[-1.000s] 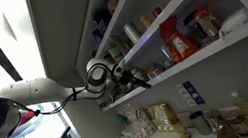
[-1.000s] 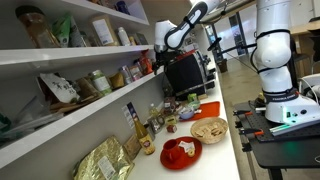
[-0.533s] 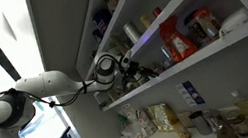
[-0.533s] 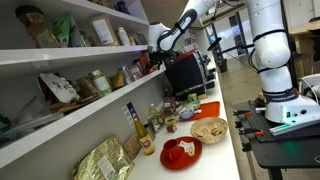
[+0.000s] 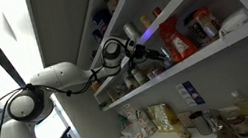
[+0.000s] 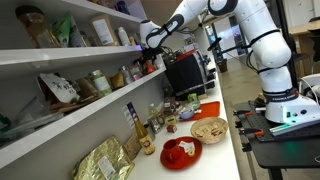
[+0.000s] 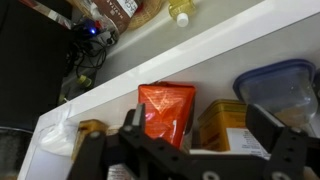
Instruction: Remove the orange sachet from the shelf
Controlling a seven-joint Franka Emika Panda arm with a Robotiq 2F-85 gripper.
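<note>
Next, my gripper moves over toward the orange sachet and closes on the sachet alone point(image 7: 166, 109), because the yellow tin point(image 7: 229, 124) is standing beside the sachet between my gripper's open fingers.
The orange sachet point(image 7: 166, 110) is a glossy red-orange pouch standing upright on the white shelf point(image 7: 150, 65). It also shows in an exterior view point(image 5: 173, 42) on the lowest board point(image 5: 203, 54). My gripper point(image 7: 198, 135) is open and empty. Its two dark fingers frame the sachet and a yellow tin point(image 7: 225, 125) beside it, and the sachet stands nearer one finger, not touched. In both exterior views the gripper point(image 5: 132, 53) point(image 6: 152, 40) hovers at the shelf front, a short way from the sachet. In the exterior view point(image 6: 110, 90) of the shelf's other end the sachet shows below the gripper.
A blue-lidded container point(image 7: 280, 85) stands beside the tin. A red-lidded jar point(image 5: 201, 26) sits further along the board. Bottles and jars crowd the boards above. The counter holds a red plate point(image 6: 180, 152), a bowl point(image 6: 208, 130) and a black appliance point(image 6: 185, 72).
The arm has stretched further along the shelf front, carrying the open gripper closer to the orange sachet. The sachet has not moved.
</note>
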